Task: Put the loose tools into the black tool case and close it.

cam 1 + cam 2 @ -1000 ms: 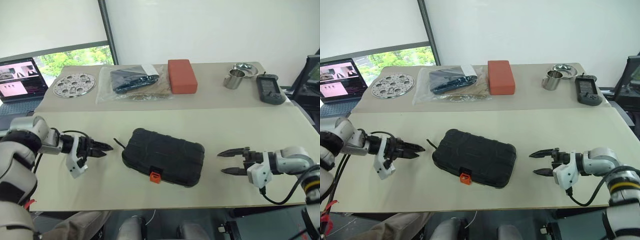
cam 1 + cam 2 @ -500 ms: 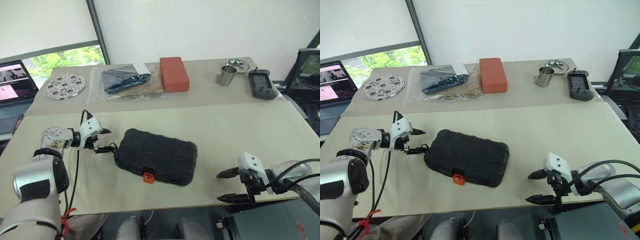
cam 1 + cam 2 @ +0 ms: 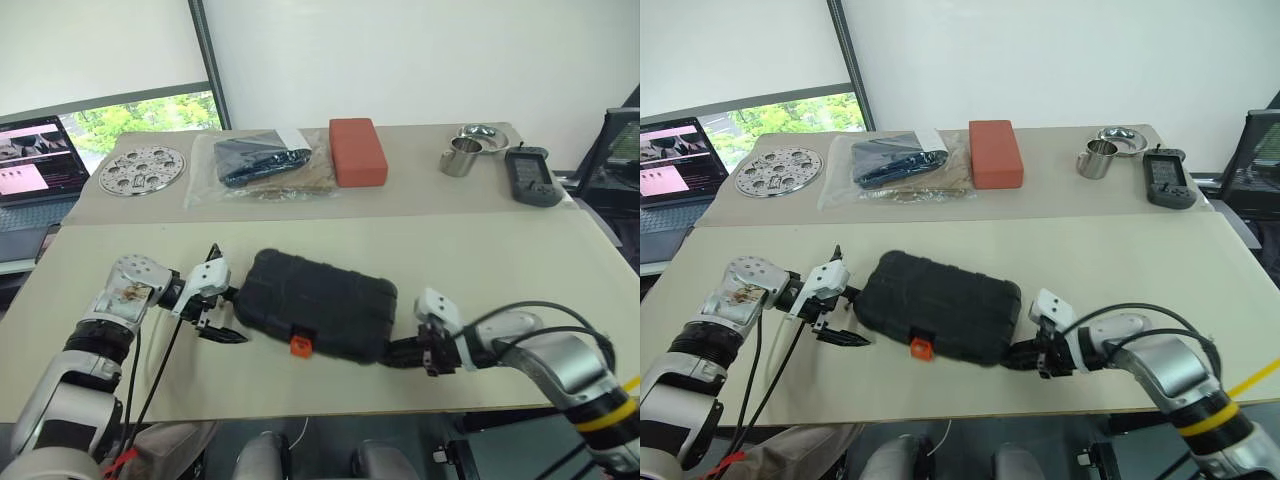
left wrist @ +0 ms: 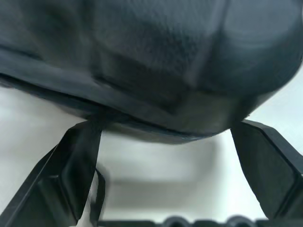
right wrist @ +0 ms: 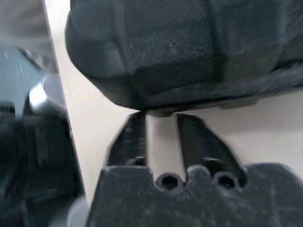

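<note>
The black tool case's orange latch [image 3: 301, 346] faces away from my right gripper, so next I turn the case and brace the case's end [image 3: 260, 287] with my left gripper.
The black tool case [image 3: 320, 305] lies shut in the middle of the front table, its orange latch [image 3: 299, 346] facing me. The loose tools are out of view. My left gripper [image 3: 229, 314] is open at the case's left end, one finger at the far corner and one at the near corner. In the left wrist view the case [image 4: 156, 61] looms just past the spread fingers [image 4: 75, 175]. My right gripper [image 3: 392, 357] is shut at the case's near right corner. In the right wrist view its fingertips [image 5: 137, 127] meet the case's lower edge [image 5: 161, 101], with nothing between them.
On the back table are a perforated metal disc [image 3: 140, 170], a clear bag with dark contents [image 3: 258, 165], a red-brown box [image 3: 358, 152], a steel cup [image 3: 460, 158] and bowl [image 3: 487, 134], and a black handheld device [image 3: 530, 178]. A laptop [image 3: 30, 160] stands far left.
The right gripper has swung in from the table's front edge to the case's near right corner and shut. The left gripper has opened wider against the case's left end. The camera shifted.
</note>
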You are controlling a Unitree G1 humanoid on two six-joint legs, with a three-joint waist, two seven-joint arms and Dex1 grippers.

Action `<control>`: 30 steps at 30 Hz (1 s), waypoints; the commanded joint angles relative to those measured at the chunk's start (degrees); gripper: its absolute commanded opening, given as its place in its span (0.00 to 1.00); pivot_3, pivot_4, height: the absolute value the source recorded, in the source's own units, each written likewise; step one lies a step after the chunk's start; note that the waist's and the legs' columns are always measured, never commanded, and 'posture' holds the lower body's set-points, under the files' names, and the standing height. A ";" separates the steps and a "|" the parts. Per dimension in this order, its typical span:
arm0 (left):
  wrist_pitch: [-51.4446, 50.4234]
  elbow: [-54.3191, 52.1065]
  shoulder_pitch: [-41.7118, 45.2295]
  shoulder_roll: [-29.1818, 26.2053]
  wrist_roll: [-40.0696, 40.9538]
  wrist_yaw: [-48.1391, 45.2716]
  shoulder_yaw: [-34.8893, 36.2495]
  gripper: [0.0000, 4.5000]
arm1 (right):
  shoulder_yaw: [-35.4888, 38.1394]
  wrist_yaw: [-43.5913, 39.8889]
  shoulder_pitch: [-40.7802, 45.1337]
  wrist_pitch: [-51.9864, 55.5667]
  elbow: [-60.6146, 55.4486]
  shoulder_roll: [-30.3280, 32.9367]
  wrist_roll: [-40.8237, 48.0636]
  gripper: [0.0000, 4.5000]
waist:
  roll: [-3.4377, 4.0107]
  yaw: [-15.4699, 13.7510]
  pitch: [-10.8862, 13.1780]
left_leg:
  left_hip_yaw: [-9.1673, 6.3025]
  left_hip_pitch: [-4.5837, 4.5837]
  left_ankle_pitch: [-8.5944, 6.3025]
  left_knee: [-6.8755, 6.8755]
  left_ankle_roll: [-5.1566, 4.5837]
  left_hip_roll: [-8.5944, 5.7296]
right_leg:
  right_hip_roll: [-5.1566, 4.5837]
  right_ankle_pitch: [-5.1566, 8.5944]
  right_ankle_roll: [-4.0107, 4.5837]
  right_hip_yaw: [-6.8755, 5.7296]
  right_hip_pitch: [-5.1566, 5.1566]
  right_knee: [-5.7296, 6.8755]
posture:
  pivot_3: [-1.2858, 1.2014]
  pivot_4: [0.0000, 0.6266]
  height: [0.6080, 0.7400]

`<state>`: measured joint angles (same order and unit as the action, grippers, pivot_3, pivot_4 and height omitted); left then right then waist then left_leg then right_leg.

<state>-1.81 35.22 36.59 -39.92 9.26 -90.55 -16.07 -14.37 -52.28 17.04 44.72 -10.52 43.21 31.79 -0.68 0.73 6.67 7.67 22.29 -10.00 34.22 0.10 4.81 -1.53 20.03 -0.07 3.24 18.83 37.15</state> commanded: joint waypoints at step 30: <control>-14.73 -22.84 3.71 -1.00 25.01 8.80 8.89 1.00 | 18.83 3.50 1.29 -6.90 1.35 -1.26 -5.12 0.01 | 0.18 -0.46 -0.01 | 0.06 0.42 0.09 -0.23 0.03 -0.05 | 0.21 -0.08 -0.03 0.62 0.38 -0.16 | 0.52 0.24 1.00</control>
<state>-19.50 9.89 37.03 -43.49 36.41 -87.26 -10.00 4.72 -48.21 19.01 37.43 -3.05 41.70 25.39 -0.50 0.27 6.66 7.70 22.74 -9.91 34.05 0.13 4.71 -1.30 19.95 -0.12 3.86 19.20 37.00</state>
